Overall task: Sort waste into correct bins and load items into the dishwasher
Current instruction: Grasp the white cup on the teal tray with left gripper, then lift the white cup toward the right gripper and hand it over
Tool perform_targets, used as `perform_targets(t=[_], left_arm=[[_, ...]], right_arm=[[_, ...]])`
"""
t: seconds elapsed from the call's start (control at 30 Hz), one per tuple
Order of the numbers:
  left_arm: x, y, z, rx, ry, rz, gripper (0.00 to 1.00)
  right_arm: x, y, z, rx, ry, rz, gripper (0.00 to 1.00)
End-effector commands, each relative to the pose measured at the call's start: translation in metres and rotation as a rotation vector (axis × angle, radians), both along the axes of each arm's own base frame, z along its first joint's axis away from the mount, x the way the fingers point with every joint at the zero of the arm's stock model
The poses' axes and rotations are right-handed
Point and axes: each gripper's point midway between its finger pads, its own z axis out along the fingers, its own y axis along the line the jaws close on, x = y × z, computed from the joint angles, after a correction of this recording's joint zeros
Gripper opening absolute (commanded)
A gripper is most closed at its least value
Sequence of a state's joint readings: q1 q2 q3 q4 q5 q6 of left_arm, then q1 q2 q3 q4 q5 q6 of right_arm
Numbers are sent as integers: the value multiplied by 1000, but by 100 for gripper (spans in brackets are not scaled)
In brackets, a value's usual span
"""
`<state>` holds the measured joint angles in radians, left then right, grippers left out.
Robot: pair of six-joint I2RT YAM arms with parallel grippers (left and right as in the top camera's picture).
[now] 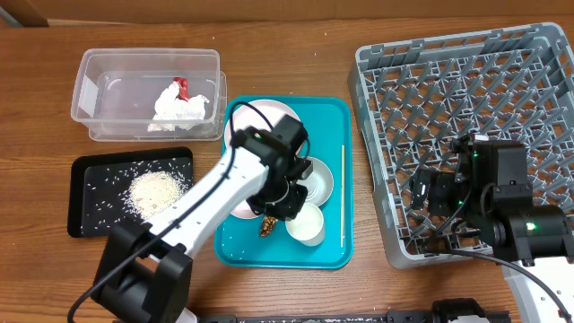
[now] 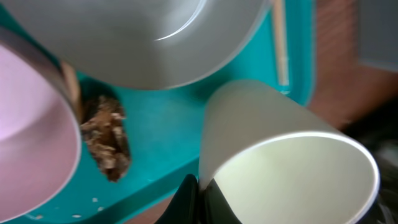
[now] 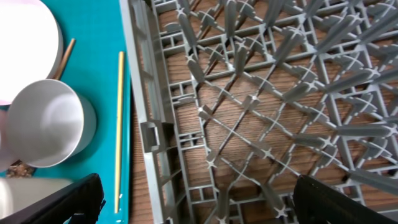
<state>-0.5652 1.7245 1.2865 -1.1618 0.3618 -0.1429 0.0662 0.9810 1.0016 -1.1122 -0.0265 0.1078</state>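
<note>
The white cup's rim [image 2: 235, 154] is in my left gripper, but the dish rack is on my right gripper's side. So my right gripper should take the cup's body [image 1: 308, 230] first.
The teal tray [image 1: 336, 247] holds a white plate [image 1: 260, 117], a grey-green bowl [image 1: 318, 179], a small white cup [image 1: 307, 224], a chopstick [image 1: 342, 193] and a brown food lump [image 1: 267, 226]. My left gripper [image 1: 285, 205] is over the tray. In the left wrist view its jaws [image 2: 200, 193] are shut on the rim of the white cup [image 2: 292, 168], with the brown lump [image 2: 106, 140] to their left. My right gripper [image 3: 205, 205] is open and empty above the grey dish rack [image 3: 261, 112] near its left wall. The napkin with the red scrap [image 1: 175, 106] lies in the clear tub [image 1: 99, 67].
The black tray [image 1: 81, 206] at the left holds a pile of rice [image 1: 154, 190] and scattered grains. The dish rack [image 1: 502, 54] fills the right side. A second chopstick [image 3: 65, 53] pokes out beside the plate [image 3: 25, 37].
</note>
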Motion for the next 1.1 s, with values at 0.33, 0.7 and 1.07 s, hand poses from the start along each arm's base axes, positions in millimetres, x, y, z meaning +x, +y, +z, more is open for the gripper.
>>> perform_targets(t=[0.33, 0.7, 1.07], left_arm=[[95, -16, 154, -1005, -63, 110, 4], [79, -39, 182, -1176, -28, -7, 4], [64, -60, 178, -1152, -10, -68, 4]], right_arm=[[36, 56, 57, 422, -239, 311, 100], [19, 116, 90, 827, -335, 792, 100], [10, 124, 118, 974, -426, 924, 100]])
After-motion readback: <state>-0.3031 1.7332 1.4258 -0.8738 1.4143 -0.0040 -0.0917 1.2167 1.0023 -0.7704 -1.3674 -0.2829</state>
